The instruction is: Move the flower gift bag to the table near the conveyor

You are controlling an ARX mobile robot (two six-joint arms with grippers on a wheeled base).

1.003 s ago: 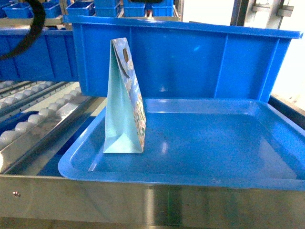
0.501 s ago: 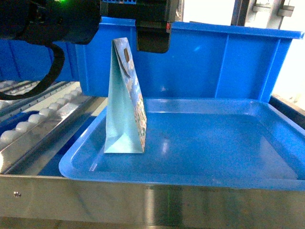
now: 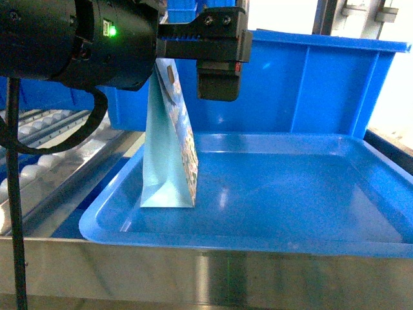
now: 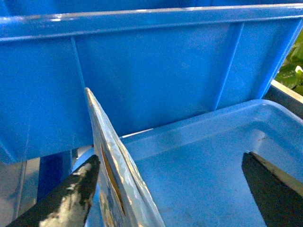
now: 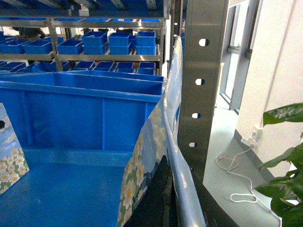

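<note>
The flower gift bag [image 3: 166,165] is standing upright with straight, crisp edges [image 3: 179,135], so it will keep its shape and hang straight when I carry it.
A flower gift bag [image 3: 168,148] stands upright at the left of a blue tray [image 3: 271,239], pale blue side facing me. My left gripper [image 3: 190,77] hangs open over its top. In the left wrist view the bag's top edge [image 4: 111,161] sits between the jaws, close to the left finger [image 4: 75,194] and far from the right finger [image 4: 272,187]. My right gripper [image 5: 180,170] is shut on another flower gift bag [image 5: 151,146]; this gripper is out of the head view. The conveyor [image 3: 39,168] runs along the left. The table is out of view.
A deep blue bin [image 3: 310,84] stands right behind the tray. A steel rail [image 3: 206,278] crosses the front. In the right wrist view, a perforated steel post [image 5: 203,71] rises close by, shelves of blue bins [image 5: 94,45] stand behind, and a plant [image 5: 284,165] is at the right.
My left arm has come in from the upper left and dropped until its open jaws straddle the standing bag's top. The bag has not moved.
</note>
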